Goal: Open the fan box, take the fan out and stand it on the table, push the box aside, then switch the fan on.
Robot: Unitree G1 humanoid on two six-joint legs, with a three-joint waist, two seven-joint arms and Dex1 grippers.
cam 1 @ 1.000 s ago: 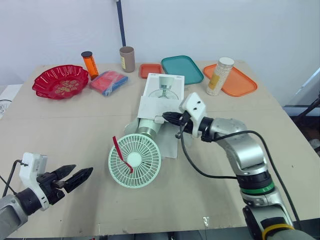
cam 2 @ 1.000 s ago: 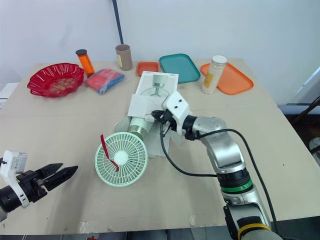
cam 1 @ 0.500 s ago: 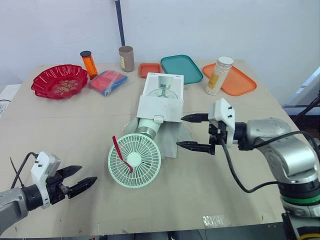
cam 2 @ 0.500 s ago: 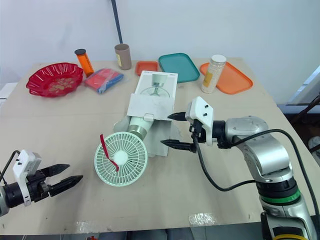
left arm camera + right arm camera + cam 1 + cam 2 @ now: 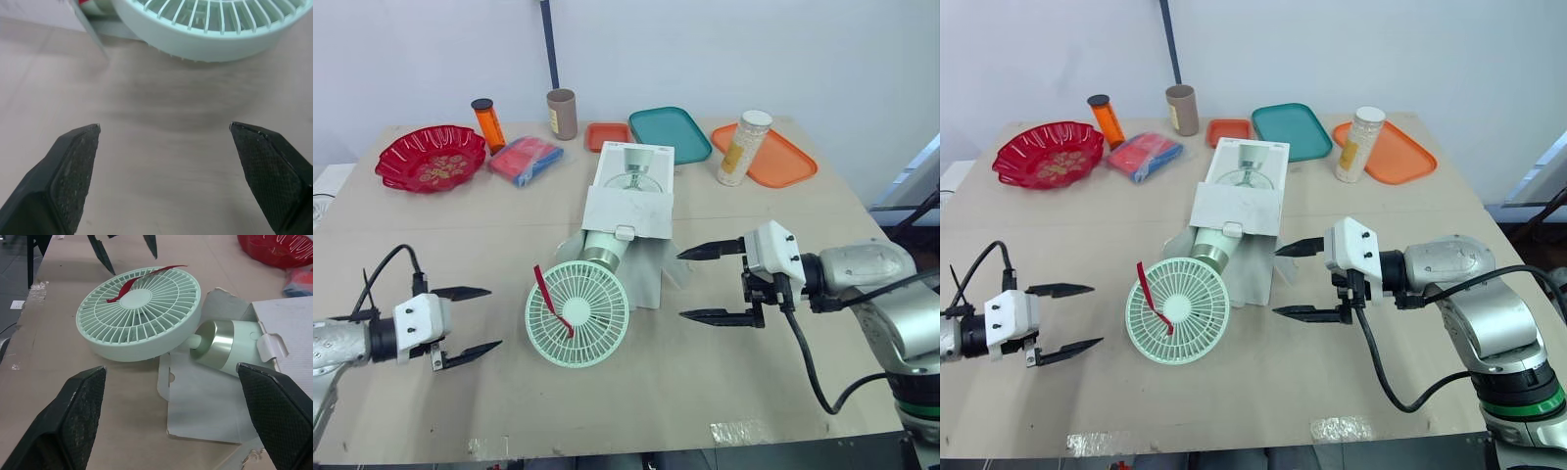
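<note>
The fan's metallic base (image 5: 604, 253) is already sticking out from under the box's flap. The fan will come free and the box will stay behind when I lift the fan.
The mint-green fan (image 5: 578, 315) lies on the table, its round grille facing up with a red ribbon across it. Its metallic base (image 5: 222, 350) rests on the torn-open flap at the mouth of the white fan box (image 5: 633, 186). My right gripper (image 5: 681, 285) is open just right of the flap and touches nothing. Left of the grille, my left gripper (image 5: 494, 318) is also open, its fingertips pointing at the fan with a gap between them and the rim (image 5: 215, 34). The left gripper's fingers (image 5: 102, 254) also appear in the right wrist view, beyond the grille.
Along the table's far side stand a red bowl (image 5: 431, 157), an orange bottle (image 5: 488, 125), a brown cup (image 5: 562, 115), a blue and red packet (image 5: 526, 160), a small orange tray (image 5: 607, 136), a teal tray (image 5: 670, 133) and an orange tray (image 5: 783, 162) with a jar (image 5: 744, 147).
My right gripper has opened and drawn back to the right, away from the fan's base. My left gripper has moved slightly right and turned its fingers toward the fan's grille.
</note>
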